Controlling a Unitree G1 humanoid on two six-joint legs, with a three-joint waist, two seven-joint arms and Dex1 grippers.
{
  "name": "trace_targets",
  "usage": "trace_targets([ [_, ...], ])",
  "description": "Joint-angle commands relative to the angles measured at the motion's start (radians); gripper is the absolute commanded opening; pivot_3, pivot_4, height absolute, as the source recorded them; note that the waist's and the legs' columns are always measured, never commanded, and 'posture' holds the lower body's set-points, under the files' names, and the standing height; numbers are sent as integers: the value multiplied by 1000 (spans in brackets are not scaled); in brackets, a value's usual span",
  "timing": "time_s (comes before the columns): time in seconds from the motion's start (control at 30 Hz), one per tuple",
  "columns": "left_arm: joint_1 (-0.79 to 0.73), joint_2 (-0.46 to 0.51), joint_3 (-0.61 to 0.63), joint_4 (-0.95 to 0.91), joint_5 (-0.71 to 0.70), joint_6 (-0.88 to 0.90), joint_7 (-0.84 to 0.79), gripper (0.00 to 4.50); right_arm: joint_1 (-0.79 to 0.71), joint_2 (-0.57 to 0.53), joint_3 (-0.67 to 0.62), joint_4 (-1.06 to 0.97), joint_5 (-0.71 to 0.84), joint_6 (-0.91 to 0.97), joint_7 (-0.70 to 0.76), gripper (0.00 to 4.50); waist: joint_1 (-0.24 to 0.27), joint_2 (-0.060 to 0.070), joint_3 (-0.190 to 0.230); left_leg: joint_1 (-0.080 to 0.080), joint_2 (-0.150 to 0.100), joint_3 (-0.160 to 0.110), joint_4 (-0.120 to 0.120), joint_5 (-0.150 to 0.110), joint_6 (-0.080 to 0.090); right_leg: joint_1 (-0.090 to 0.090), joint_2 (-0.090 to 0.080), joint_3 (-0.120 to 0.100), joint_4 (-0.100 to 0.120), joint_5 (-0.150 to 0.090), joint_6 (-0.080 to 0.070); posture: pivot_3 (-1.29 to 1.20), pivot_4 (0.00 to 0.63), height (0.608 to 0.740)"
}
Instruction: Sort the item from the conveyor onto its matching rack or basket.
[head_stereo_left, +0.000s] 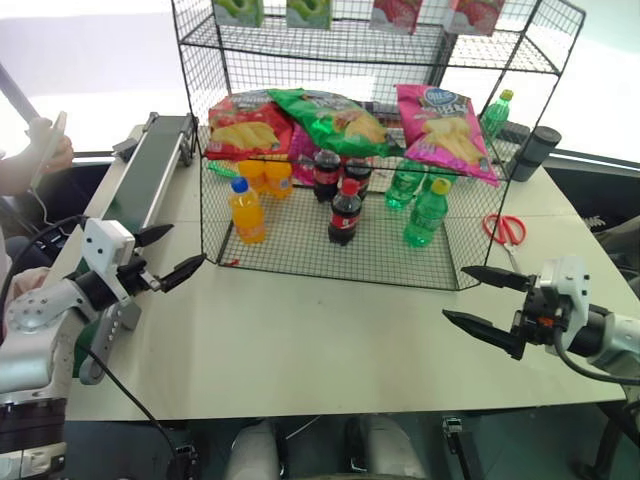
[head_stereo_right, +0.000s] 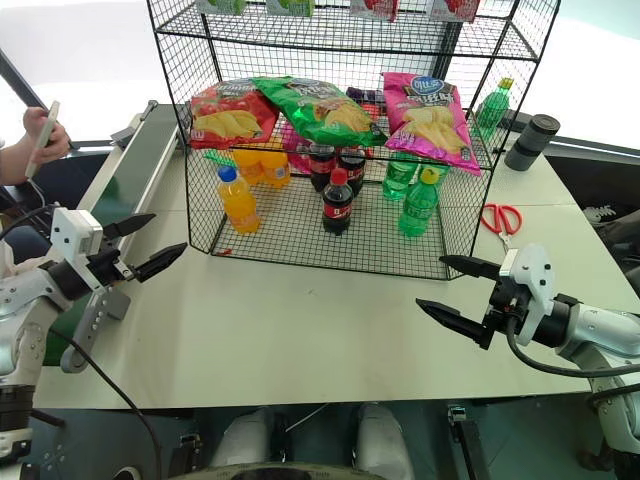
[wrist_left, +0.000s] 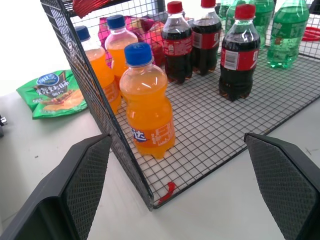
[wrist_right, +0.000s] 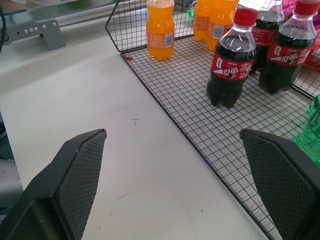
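I expect the magenta-pink chip bag (head_stereo_left: 444, 132) to stick out from my left gripper and sag only a little as I carry it, because it has a puffed front (head_stereo_left: 450, 138).
The magenta-pink chip bag (head_stereo_left: 440, 125) lies on the middle shelf of the black wire rack (head_stereo_left: 300, 240), at its right end, beside a green bag (head_stereo_left: 330, 120) and a red bag (head_stereo_left: 240, 120). The dark green conveyor (head_stereo_left: 150, 170) runs along the table's left side, and no item shows on its belt. My left gripper (head_stereo_left: 187, 246) hovers open by the rack's front left corner, holding nothing. My right gripper (head_stereo_left: 455, 293) stands open off the rack's front right corner, also holding nothing.
Orange (wrist_left: 147, 107), cola (wrist_right: 230, 65) and green (head_stereo_left: 428, 215) bottles stand on the rack's bottom tier. A small green bag (wrist_left: 52, 95) lies on the table left of the rack. Red scissors (head_stereo_left: 505, 230) and a dark cylinder (head_stereo_left: 535, 150) sit at the right. A person's hand (head_stereo_left: 45, 140) holds a phone at far left.
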Motion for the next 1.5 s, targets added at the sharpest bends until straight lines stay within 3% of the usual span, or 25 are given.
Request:
trace_targets([
  [0.03, -11, -4, 1, -23, -8, -17, -1, 4500, -3, -2, -15, -5, 2, -20, 6, 4455, 0, 0, 0, 0, 0, 0, 0, 0, 0, 0, 0, 0, 0, 0, 0, 0, 150, 726],
  [1.17, -109, -42, -64, 104, 50, -135, -12, 4500, -80, -14, 24, 45, -43, -50, 16, 4455, 1, 0, 0, 0, -2, 0, 1, 0, 0, 0, 0, 0, 1, 0, 0, 0, 150, 726],
  [1.5, -71, -70, -70, 90, 55, -158, 8, 4500, -125, -20, 66, 100, -79, -84, 44, 4455, -1, 0, 0, 1, -2, 0, 1, 1, -1, 0, 0, 0, 2, 0, 0, 0, 150, 726],
])
